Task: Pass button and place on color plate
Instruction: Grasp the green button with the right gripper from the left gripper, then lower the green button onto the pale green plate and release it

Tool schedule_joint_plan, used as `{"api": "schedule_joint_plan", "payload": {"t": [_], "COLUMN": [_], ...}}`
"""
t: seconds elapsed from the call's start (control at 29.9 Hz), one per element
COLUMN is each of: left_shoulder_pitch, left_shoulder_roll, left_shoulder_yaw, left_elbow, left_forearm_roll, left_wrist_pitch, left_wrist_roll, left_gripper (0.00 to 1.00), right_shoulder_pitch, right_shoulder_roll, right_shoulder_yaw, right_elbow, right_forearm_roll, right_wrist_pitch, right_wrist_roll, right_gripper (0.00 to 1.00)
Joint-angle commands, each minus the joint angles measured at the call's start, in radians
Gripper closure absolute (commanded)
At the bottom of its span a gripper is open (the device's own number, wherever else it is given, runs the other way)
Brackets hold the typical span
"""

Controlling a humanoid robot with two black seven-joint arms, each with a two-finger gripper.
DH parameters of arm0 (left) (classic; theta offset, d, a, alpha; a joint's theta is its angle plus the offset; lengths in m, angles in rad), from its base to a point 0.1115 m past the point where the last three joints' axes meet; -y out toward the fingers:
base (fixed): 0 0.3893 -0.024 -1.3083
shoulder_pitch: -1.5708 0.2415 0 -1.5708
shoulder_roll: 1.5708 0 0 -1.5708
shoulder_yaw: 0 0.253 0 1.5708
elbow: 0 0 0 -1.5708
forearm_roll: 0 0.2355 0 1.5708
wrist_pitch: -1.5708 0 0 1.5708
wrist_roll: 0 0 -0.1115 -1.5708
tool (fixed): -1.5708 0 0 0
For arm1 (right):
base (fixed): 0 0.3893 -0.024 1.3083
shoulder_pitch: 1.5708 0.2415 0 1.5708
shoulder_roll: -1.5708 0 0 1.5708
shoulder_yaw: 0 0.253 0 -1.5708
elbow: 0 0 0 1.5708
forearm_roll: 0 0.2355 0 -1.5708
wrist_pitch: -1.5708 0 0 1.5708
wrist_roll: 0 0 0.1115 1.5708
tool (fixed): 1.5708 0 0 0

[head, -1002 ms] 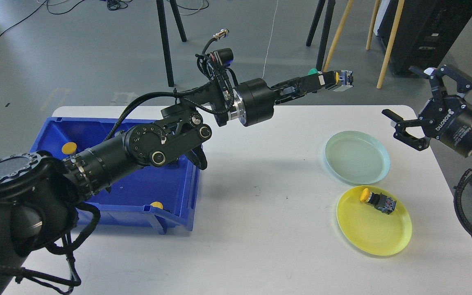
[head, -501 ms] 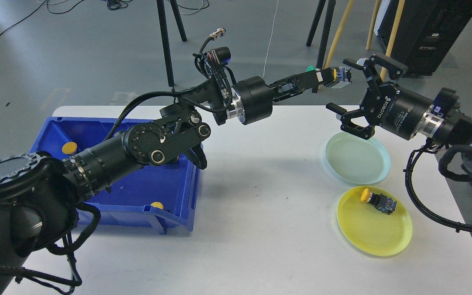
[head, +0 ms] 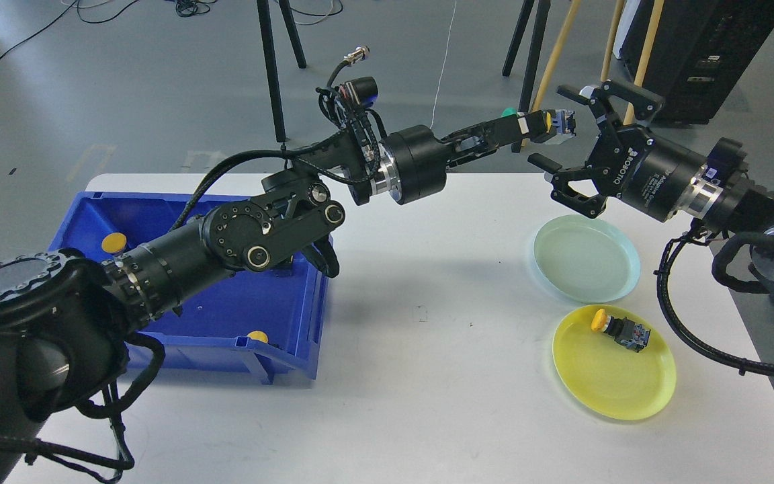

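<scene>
The button (head: 560,125) will show a green cap when my right gripper pulls it free, because a green edge (head: 509,111) sticks out above my left gripper.
My left gripper (head: 528,126) is shut on a button (head: 557,124) with a green cap and a grey-blue body, held high above the table's far right part. My right gripper (head: 557,128) is open. Its upper finger (head: 572,92) is above the button and its lower finger (head: 545,164) is below it, neither clearly touching. A pale green plate (head: 586,258) lies empty on the table under the right gripper. A yellow plate (head: 613,361) in front of it holds a yellow-capped button (head: 619,328).
A blue bin (head: 205,316) stands at the table's left, under my left arm, with yellow-capped buttons (head: 114,242) in it. Tripod legs and wooden poles stand on the floor beyond the table's far edge. The white table (head: 414,376) shows bare in the middle and front.
My right arm has swung in from the right edge towards the left, and its open fingers now bracket the button. My left gripper has stayed almost still with the button.
</scene>
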Motion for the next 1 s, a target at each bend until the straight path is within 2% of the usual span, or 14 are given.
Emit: {"api": "schedule_joint_plan", "payload": {"t": [0.0,0.2,0.27,0.4,0.57,0.73,0.77,0.84,0.87,0.9,0.97], "left_shoulder_pitch": [0.000,0.000,0.000,0.002,0.002,0.003,0.003,0.003,0.003,0.002,0.002], "left_shoulder_roll": [0.000,0.000,0.000,0.000,0.000,0.000,0.000,0.000,0.000,0.000,0.000], "left_shoulder_yaw": [-0.001,-0.006,-0.008,-0.008,-0.008,-0.008,-0.008,-0.008,-0.008,-0.008,-0.008], "left_elbow": [0.001,0.004,0.007,0.007,0.010,0.016,0.016,0.016,0.016,0.016,0.016], "left_forearm_roll": [-0.002,-0.011,-0.012,-0.017,-0.025,-0.023,-0.025,-0.025,-0.026,-0.029,-0.044], "left_wrist_pitch": [0.001,-0.001,0.004,0.009,0.010,0.012,0.012,0.012,0.010,0.009,0.009], "left_wrist_roll": [0.000,0.000,0.000,0.000,0.000,0.000,0.000,0.000,0.000,0.000,0.000], "left_gripper": [1.00,1.00,1.00,1.00,1.00,0.97,0.93,0.71,0.54,0.32,0.28], "right_shoulder_pitch": [-0.004,-0.001,-0.001,-0.001,-0.001,-0.001,-0.001,-0.005,-0.009,-0.012,-0.015], "right_shoulder_roll": [0.001,0.007,0.009,0.018,0.022,0.027,0.027,0.027,0.027,0.027,0.026], "right_shoulder_yaw": [0.004,0.018,0.018,0.018,0.018,0.015,0.013,0.013,0.013,0.015,0.018], "right_elbow": [-0.002,0.002,0.005,0.005,0.008,0.009,0.009,0.009,0.008,0.009,0.011], "right_forearm_roll": [0.000,0.000,0.000,0.000,0.000,0.000,0.000,0.000,0.000,0.000,0.000], "right_wrist_pitch": [0.000,0.000,0.000,0.000,0.000,0.000,0.000,0.000,0.000,0.000,0.000], "right_wrist_roll": [0.002,0.006,0.009,0.009,0.008,0.005,0.003,0.000,0.000,-0.001,-0.001], "right_gripper": [0.23,0.52,0.71,0.91,0.98,0.99,0.99,0.99,0.99,0.99,0.99]}}
